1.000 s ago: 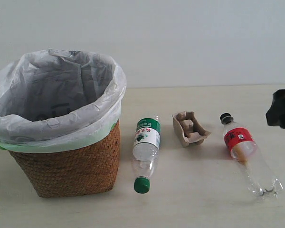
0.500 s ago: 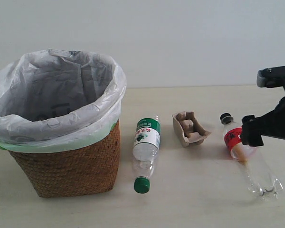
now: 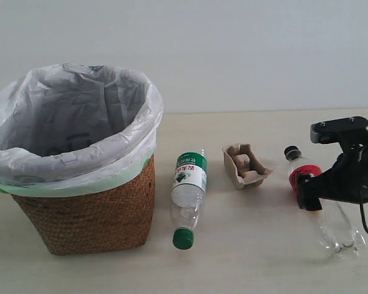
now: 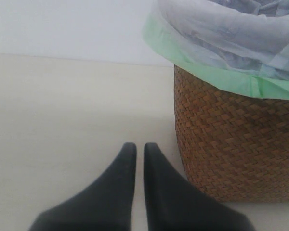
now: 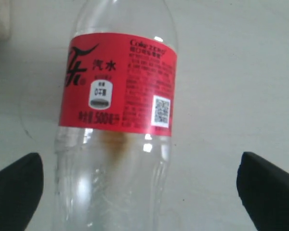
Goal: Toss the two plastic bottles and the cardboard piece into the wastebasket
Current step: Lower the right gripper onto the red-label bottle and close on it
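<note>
The red-label bottle's clear lower side [image 3: 340, 231] lets the pale tabletop show through, with only a little brown drink inside, so I should expect the red-label bottle to be nearly empty when I pick it up.
The wicker wastebasket [image 3: 92, 211] with its white bag stands at the left. Beside it lie the green-capped bottle [image 3: 189, 187], then the cardboard piece [image 3: 245, 165], then the red-label bottle [image 3: 340, 229] with its black cap pointing away. My right gripper [image 3: 316, 190] hovers over that bottle's middle and is open. In the right wrist view its fingers straddle the red-label bottle [image 5: 118, 96] without touching it, right gripper [image 5: 142, 192]. My left gripper [image 4: 140, 149] is shut on nothing, well above the table beside the wastebasket [image 4: 231, 144], and is out of the exterior view.
Pale tabletop [image 3: 251, 257] runs to a white wall behind. A black cable [image 3: 367, 220] hangs from the right arm near the bottle's base. Bare table lies in front of the objects.
The right arm has come in from the right edge and dropped over the red-label bottle. The bottles, cardboard and wastebasket have not moved.
</note>
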